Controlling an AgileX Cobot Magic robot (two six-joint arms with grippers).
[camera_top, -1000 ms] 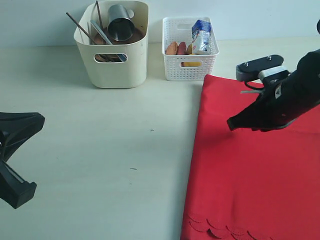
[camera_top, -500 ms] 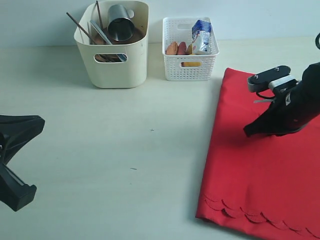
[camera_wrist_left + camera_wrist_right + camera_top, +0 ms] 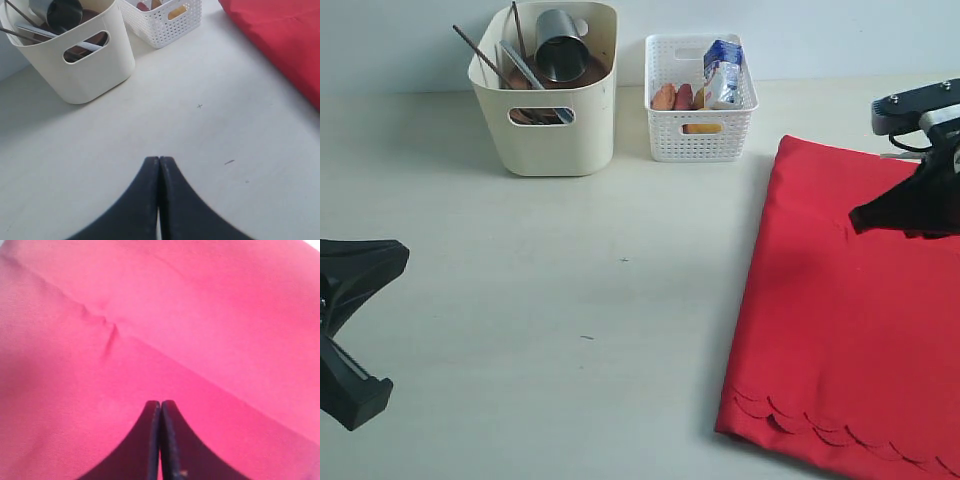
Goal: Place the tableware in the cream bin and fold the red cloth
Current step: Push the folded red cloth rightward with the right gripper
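The red cloth lies at a slant with its scalloped edge [image 3: 820,436] close to the front, so the robot's right gripper should press down and slide the cloth back next to the white basket [image 3: 784,108].
The cream bin [image 3: 545,140] [image 3: 75,75] stands at the back of the table. In it are the steel cup [image 3: 560,55], the dark chopsticks [image 3: 480,52] and the knife [image 3: 525,68]. The red cloth [image 3: 840,330] [image 3: 200,315] lies flat on the right, with its scalloped edge at the front. My right gripper [image 3: 853,222] [image 3: 160,402] is shut, its tips low over the cloth's far part beside a small crease. No fabric shows between the tips. My left gripper [image 3: 405,250] [image 3: 159,159] is shut and empty over bare table at the left.
A white lattice basket [image 3: 698,130] [image 3: 160,25] with a milk carton [image 3: 723,75] and other food stands right of the bin, close to the cloth's far corner. The pale tabletop [image 3: 620,300] stretches between the left gripper and the cloth.
The right gripper has moved right and toward the back. The red cloth has shifted right with it, and its scalloped edge now shows further in. The left arm has barely moved.
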